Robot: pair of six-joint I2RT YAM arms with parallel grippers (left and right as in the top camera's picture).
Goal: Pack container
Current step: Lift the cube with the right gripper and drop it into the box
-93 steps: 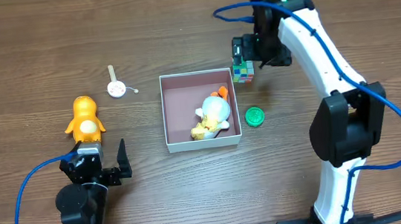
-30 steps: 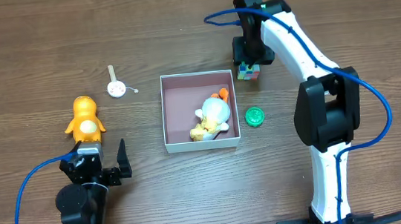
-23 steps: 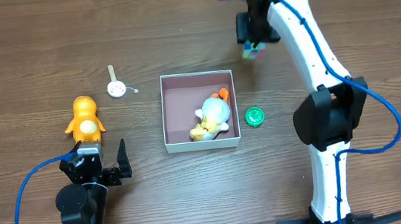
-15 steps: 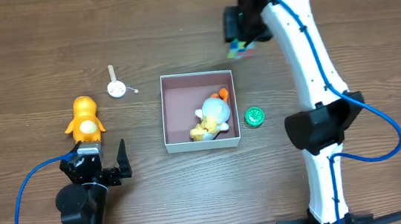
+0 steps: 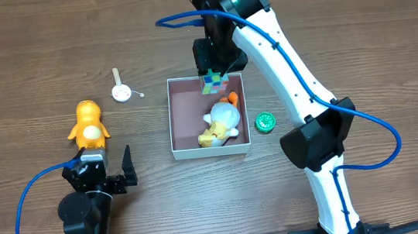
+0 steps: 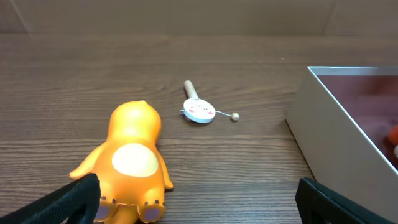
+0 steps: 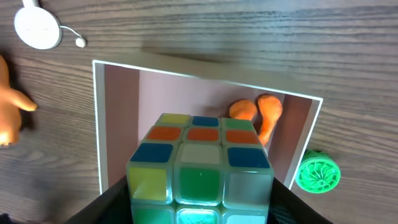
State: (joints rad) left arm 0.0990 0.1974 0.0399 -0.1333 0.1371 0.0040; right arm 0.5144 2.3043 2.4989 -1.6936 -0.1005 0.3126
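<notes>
My right gripper should keep lowering the puzzle cube (image 5: 214, 84), which is over the open part of the container's bottom beyond the white duck toy, and let go of it in the container's far corner (image 5: 224, 92).
The container (image 5: 170, 121) is a square white-walled box with a pink floor, at mid-table. A white duck toy (image 5: 221, 122) lies inside it. My right gripper (image 5: 212, 71) is shut on a multicoloured puzzle cube (image 5: 213, 81) and holds it above the container's far side, near the middle. In the right wrist view the cube (image 7: 200, 165) fills the space between the fingers, with the container's floor (image 7: 124, 118) below it. My left gripper (image 5: 109, 165) stands open near the front left, just in front of an orange toy figure (image 5: 88, 123). Nothing is between its fingers (image 6: 78, 199).
A green round disc (image 5: 265, 121) lies on the table right of the container. A small white drum on a stick (image 5: 121, 91) lies left of the container's far corner. The orange figure (image 6: 130, 163) stands close in front of the left gripper.
My right arm has lifted the cube from the table right of the container's far corner and carried it left, over the container. The left arm has not moved.
</notes>
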